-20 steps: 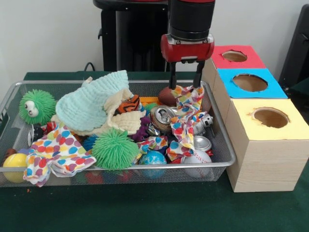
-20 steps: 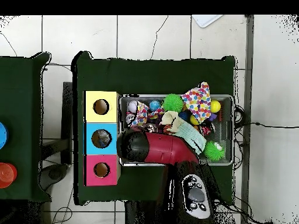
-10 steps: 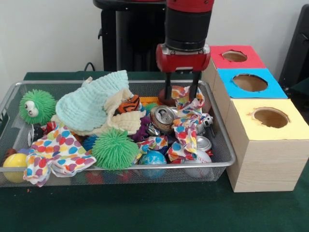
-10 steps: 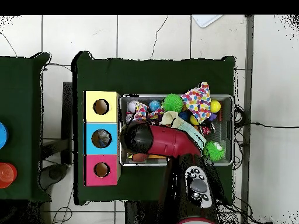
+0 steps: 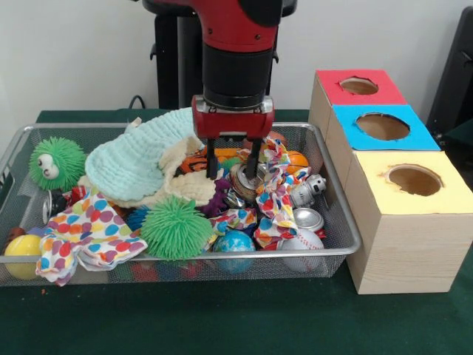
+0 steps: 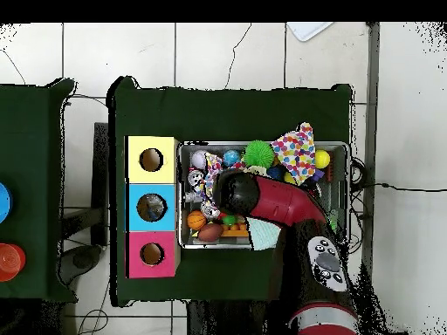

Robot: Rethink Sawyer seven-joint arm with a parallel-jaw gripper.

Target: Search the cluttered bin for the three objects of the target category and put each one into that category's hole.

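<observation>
I should expect the toy's body and cans to be hidden under the crumpled polka-dot cloth (image 5: 276, 201), because the grey toy's end (image 5: 308, 190) sticks out from under it.
The wire mesh bin (image 5: 349, 231) is full of toys, cloths and cans. No see-through plastic bag shows in either view; they are hidden under the clutter or the arm. My gripper (image 5: 232, 167) hangs low over the bin's middle, open, its fingers (image 5: 212, 164) straddling a crushed drink can (image 5: 244, 180) next to a tiger-striped toy (image 5: 198, 157). It holds nothing. The red-topped hole (image 5: 359, 86) is in the far box on the right, and it also shows in the overhead view (image 6: 152, 254). In the overhead view the arm (image 6: 262, 202) covers the gripper and the bin's middle.
A pale blue cloth (image 5: 137, 159), polka-dot cloths (image 5: 85, 233), green spiky balls (image 5: 175, 227), a globe ball (image 5: 233, 242), a baseball (image 5: 301, 245) and cans (image 5: 309, 218) fill the bin. The blue-topped hole (image 5: 382, 126) and the yellow-topped hole (image 5: 414, 180) lie nearer than the red one.
My gripper has moved from the bin's far right corner, beside the boxes, leftward to the middle and dropped lower. The polka-dot cloth under it stays in the bin.
</observation>
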